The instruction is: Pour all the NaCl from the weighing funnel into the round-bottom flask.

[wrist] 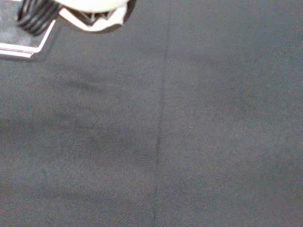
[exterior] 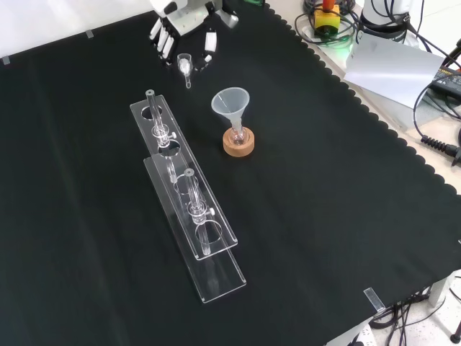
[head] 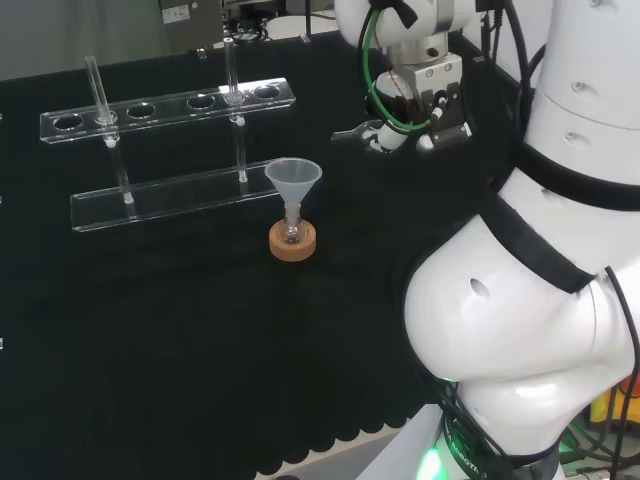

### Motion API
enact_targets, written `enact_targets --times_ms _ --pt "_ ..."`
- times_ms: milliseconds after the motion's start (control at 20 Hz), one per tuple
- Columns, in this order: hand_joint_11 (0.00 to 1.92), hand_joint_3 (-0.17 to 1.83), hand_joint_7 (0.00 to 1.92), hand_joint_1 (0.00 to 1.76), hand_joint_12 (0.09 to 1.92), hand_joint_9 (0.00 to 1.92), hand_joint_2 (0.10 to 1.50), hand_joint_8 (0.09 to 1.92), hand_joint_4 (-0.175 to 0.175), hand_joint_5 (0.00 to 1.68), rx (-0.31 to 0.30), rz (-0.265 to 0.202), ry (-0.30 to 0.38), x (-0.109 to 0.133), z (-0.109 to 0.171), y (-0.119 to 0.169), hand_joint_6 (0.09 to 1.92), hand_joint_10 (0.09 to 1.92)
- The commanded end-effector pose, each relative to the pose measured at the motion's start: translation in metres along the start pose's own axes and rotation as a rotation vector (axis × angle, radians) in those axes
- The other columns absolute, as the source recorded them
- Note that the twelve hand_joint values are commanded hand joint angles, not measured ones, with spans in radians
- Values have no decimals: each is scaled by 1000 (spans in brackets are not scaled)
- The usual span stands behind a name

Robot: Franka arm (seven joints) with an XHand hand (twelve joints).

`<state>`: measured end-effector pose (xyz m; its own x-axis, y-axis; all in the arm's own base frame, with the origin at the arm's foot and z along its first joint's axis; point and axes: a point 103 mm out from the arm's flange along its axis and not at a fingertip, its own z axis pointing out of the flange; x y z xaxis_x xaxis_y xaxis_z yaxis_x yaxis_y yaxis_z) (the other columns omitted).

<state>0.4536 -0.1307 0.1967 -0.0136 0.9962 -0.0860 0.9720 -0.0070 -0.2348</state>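
My gripper will pour, and the NaCl should slide out through the stem (exterior: pixel 188 83) and leave the weighing funnel empty. A small white heap (exterior: pixel 185 67) sits in the funnel's bowl.
A small round-bottom flask (head: pixel 292 233) (exterior: pixel 236 134) stands on a cork ring (head: pixel 293 245) (exterior: pixel 238 146) near the middle of the cloth, with a translucent plastic funnel (head: pixel 293 178) (exterior: pixel 230 104) in its neck. The clear weighing funnel (exterior: pixel 185 67) is held above the cloth at the far end in the front view, its stem pointing toward the flask. My hand (exterior: pixel 181 30) (head: pixel 392 135) is holding it, fingers spread and fairly straight on either side. The wrist view has a blurred white part of the hand (wrist: pixel 92 10) over black cloth.
A clear acrylic test tube rack (head: pixel 170 110) (exterior: pixel 184 194) with two clear support posts and empty holes stands left of the flask in both views. The arm's white links (head: pixel 540 280) take up the right of the head view. The cloth's scalloped edge (exterior: pixel 374 119) runs along the right in the front view.
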Motion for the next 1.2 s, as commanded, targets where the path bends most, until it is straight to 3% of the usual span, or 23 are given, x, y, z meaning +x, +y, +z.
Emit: enact_targets --times_ms 50,650,1200 --pt "536 740 676 1058 1268 928 717 672 175 1060 -12 20 -11 -5 -10 -20 1078 512" --pt "536 741 665 1058 1264 920 716 670 175 1060 -27 -41 -65 19 -39 -48 1078 508" --pt "534 742 658 1059 1263 915 715 670 175 1062 29 -62 -119 46 -40 -57 1076 507"
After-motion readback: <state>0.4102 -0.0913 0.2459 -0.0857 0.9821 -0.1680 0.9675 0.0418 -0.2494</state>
